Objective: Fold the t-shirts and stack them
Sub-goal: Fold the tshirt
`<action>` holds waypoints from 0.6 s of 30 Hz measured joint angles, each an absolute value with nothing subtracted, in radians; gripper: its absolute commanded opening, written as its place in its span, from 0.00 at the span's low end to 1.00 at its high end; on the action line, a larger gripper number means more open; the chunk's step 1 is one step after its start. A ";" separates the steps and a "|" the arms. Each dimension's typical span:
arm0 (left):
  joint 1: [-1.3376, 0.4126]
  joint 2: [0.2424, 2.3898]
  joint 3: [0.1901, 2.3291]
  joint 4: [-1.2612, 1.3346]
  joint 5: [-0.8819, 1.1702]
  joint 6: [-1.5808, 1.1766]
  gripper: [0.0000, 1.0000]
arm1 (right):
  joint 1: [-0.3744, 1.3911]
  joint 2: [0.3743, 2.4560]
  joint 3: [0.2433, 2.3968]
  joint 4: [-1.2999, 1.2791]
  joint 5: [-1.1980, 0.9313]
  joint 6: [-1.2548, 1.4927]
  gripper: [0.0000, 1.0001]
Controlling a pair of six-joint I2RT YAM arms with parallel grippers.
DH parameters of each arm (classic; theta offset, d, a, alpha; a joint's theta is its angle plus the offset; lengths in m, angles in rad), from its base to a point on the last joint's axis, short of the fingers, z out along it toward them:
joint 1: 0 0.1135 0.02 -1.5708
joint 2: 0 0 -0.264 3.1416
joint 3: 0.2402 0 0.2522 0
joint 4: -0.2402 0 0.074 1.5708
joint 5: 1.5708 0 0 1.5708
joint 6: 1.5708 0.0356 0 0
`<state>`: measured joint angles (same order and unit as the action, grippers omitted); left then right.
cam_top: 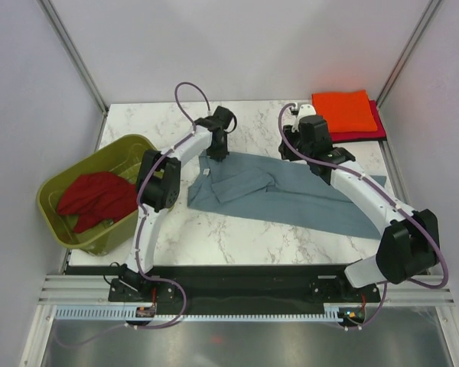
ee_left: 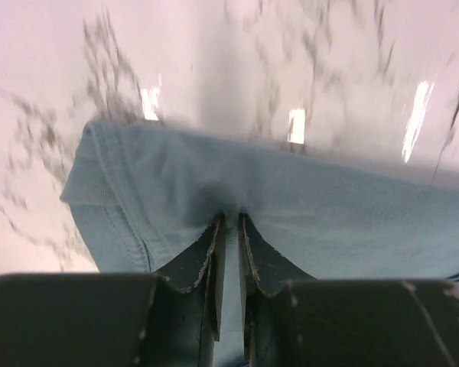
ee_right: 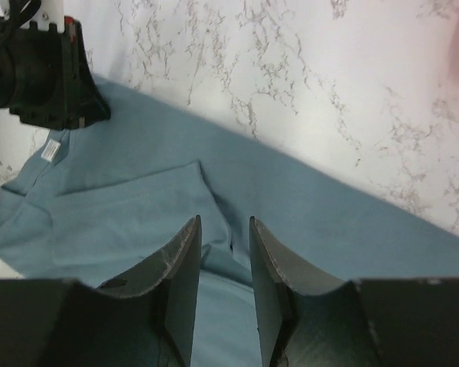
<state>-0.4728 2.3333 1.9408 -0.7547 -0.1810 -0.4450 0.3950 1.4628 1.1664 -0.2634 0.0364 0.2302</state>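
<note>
My left gripper should turn the blue-grey t-shirt (cam_top: 306, 196) lengthwise, because it lies crosswise along the table, and then grab its hem corner (cam_top: 376, 233) and pull toward the table's near edge.
The slate blue-grey t-shirt (cam_top: 291, 202) lies spread across the middle of the marble table, partly folded at its left end. My left gripper (cam_top: 216, 153) sits on its far left corner; in the left wrist view the gripper (ee_left: 229, 215) is shut on a pucker of this shirt (ee_left: 329, 214). My right gripper (cam_top: 307, 151) hovers over the shirt's far edge, and in its own view it (ee_right: 224, 220) stands open above the cloth (ee_right: 138, 199) with nothing gripped. A folded orange t-shirt (cam_top: 343, 111) rests on a magenta-red one (cam_top: 378, 126) at the far right. A dark red t-shirt (cam_top: 96, 197) lies crumpled in the tub.
The olive-green tub (cam_top: 76, 167) stands at the table's left edge. Bare marble (cam_top: 214, 237) shows in front of the blue-grey shirt. Frame posts rise at the far corners. The left gripper's black body (ee_right: 46, 73) appears at the upper left of the right wrist view.
</note>
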 measured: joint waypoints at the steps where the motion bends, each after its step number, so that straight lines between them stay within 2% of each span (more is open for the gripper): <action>1: -0.464 2.365 1.996 -0.757 -0.181 -0.440 0.20 | 0.391 1.449 1.165 -0.264 0.043 0.224 0.38; 7: -0.413 2.639 2.469 -0.758 -0.153 -0.417 0.26 | 0.363 1.406 1.163 -0.265 0.064 0.209 0.38; 9: -0.390 2.686 2.542 -0.686 -0.113 -0.419 0.27 | 0.360 1.406 1.163 -0.266 0.065 0.209 0.38; 12: -0.359 2.638 2.458 -0.555 -0.033 -0.441 0.27 | 0.360 1.406 1.170 -0.272 0.060 0.209 0.38; 15: -0.335 2.506 2.289 -0.474 0.038 -0.465 0.26 | 0.360 1.405 1.191 -0.284 0.057 0.215 0.39; 18: -0.337 2.312 2.090 -0.436 0.070 -0.471 0.19 | 0.360 1.386 1.192 -0.295 0.049 0.229 0.39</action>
